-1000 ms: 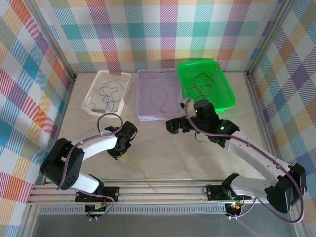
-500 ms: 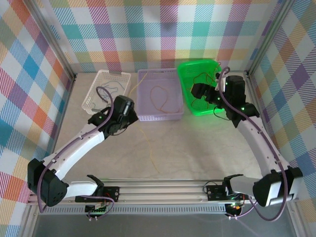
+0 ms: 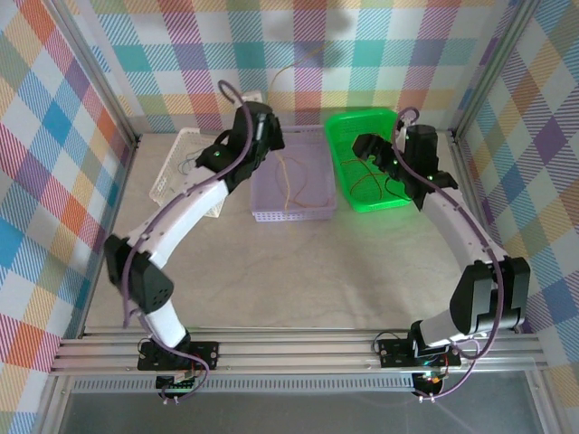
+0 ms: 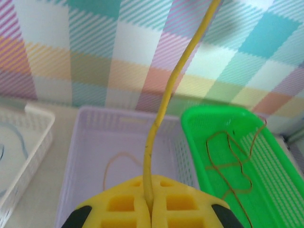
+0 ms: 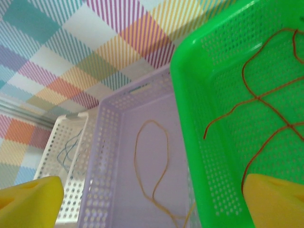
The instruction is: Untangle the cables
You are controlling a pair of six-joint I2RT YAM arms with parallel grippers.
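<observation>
My left gripper should pull the yellow cable's loose end closer and lower it onto the tray's bottom [image 3: 313,181], because that end arcs past the lilac tray's back rim.
My left gripper [image 3: 268,134] is raised over the back of the lilac tray [image 3: 268,201], shut on a yellow cable [image 4: 166,95] that rises from between its pads [image 4: 128,206] toward the back wall. The yellow cable [image 3: 279,83] arcs up against the wall. An orange cable [image 5: 152,166] lies looped in the lilac tray [image 5: 114,142]. A red cable [image 5: 266,99] lies in the green tray [image 5: 209,156]. My right gripper [image 3: 364,154] hovers open over the green tray's [image 3: 412,194] left side, with nothing between its fingers [image 5: 28,199]. A blue cable [image 5: 66,149] lies in the white tray [image 5: 54,166].
Three trays stand side by side at the back: white [image 3: 167,176], lilac, green. Checked walls close off the back and both sides. An aluminium rail [image 3: 289,353] runs along the near edge, with bare tabletop [image 3: 298,271] in front of the trays.
My left arm swung from the near table up to the back over the lilac tray, lifting the yellow cable. My right arm moved from the table's middle to over the green tray.
</observation>
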